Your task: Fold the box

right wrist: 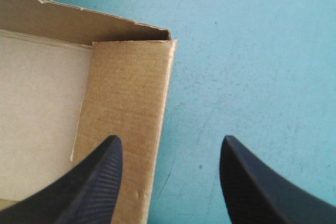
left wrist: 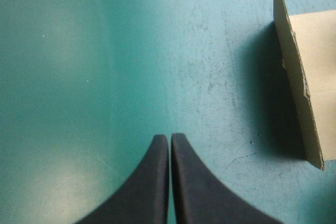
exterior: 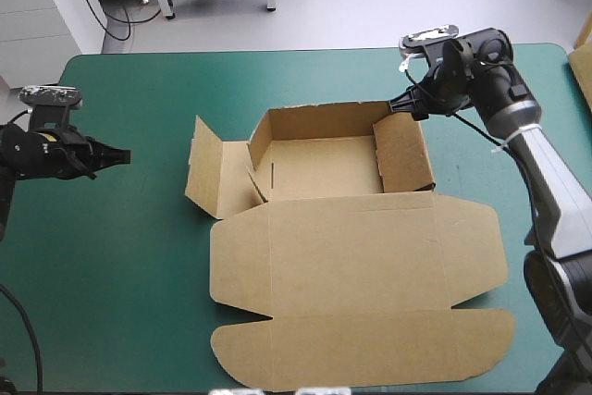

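I see that the lid [exterior: 356,252] is joined to the tray along a crease [exterior: 351,198]. The lid will stay flat and slide along when my right gripper pulls the tray's folded side.
The brown box [exterior: 324,168] lies mid-table as an open tray. Its far wall and right wall [exterior: 404,150] stand raised, and the left flap [exterior: 208,168] leans outward. The lid [exterior: 356,265] lies flat toward the front edge. My right gripper [exterior: 409,104] hovers open at the tray's far right corner. In the right wrist view the right gripper [right wrist: 170,142] straddles the right wall [right wrist: 131,93], one finger above the wall's top, the other over the cover outside. My left gripper [exterior: 122,156] is shut, well left of the box. In the left wrist view the left gripper [left wrist: 169,139] points at bare cover, the flap [left wrist: 302,82] off to one side.
Teal-green cover [exterior: 129,247] stretches between the left gripper and the box. A pale object [exterior: 583,67] pokes in at the table's right edge. The lid's front flap [exterior: 370,349] reaches close to the table's near edge.
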`<state>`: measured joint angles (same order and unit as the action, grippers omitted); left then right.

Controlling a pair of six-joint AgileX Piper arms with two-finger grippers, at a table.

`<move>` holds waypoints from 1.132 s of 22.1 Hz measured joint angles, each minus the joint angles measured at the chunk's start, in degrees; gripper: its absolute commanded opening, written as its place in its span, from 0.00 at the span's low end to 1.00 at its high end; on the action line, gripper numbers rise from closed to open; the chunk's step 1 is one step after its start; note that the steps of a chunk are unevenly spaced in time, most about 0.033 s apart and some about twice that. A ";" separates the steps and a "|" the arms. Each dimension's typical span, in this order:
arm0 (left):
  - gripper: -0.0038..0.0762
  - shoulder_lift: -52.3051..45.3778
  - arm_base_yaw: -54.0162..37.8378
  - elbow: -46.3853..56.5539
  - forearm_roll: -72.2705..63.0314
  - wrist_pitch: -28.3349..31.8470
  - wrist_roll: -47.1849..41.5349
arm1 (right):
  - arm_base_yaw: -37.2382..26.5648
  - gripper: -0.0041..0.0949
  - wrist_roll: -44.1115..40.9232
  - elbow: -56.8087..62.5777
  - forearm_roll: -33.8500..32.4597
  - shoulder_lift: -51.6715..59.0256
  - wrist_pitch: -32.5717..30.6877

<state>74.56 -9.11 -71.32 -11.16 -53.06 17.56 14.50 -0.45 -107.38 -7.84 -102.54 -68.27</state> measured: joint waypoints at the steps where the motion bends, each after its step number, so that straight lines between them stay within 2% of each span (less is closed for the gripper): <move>1: 0.05 0.06 -0.81 0.00 -0.70 -0.18 0.03 | 0.00 0.57 -0.02 0.64 -0.05 1.24 -0.09; 7: 0.05 0.86 -3.23 0.00 -3.82 -1.27 0.91 | 0.00 0.57 -0.13 4.95 -0.50 4.49 -0.46; 13: 0.05 1.39 -3.23 0.00 -8.01 -3.32 3.29 | 0.00 0.56 -0.13 7.35 -0.32 -2.82 -0.09; 17: 0.05 1.76 -3.23 0.00 -8.22 -3.39 4.12 | 0.00 0.55 -0.13 7.53 3.25 -8.24 0.56; 19: 0.05 1.76 -3.23 0.00 -8.26 -3.43 4.33 | 0.02 0.43 -0.13 7.55 4.09 -9.33 0.82; 20: 0.05 1.76 -3.23 0.00 -8.26 -3.43 4.42 | 0.02 0.28 -0.13 7.55 4.31 -9.44 0.95; 21: 0.04 1.76 -3.23 0.00 -8.26 -3.43 4.51 | 0.02 0.18 -0.13 7.60 4.57 -9.50 1.23; 22: 0.04 1.76 -3.23 0.00 -8.26 -3.55 4.55 | 0.02 0.03 -0.15 7.60 4.70 -9.50 1.49; 25: 0.04 1.76 -3.23 0.00 -8.26 -3.61 4.55 | -0.04 0.02 -0.54 7.60 4.19 -9.79 1.99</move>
<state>76.32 -12.34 -71.32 -19.42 -56.66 22.12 14.45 -0.99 -99.78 -3.65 -112.33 -66.28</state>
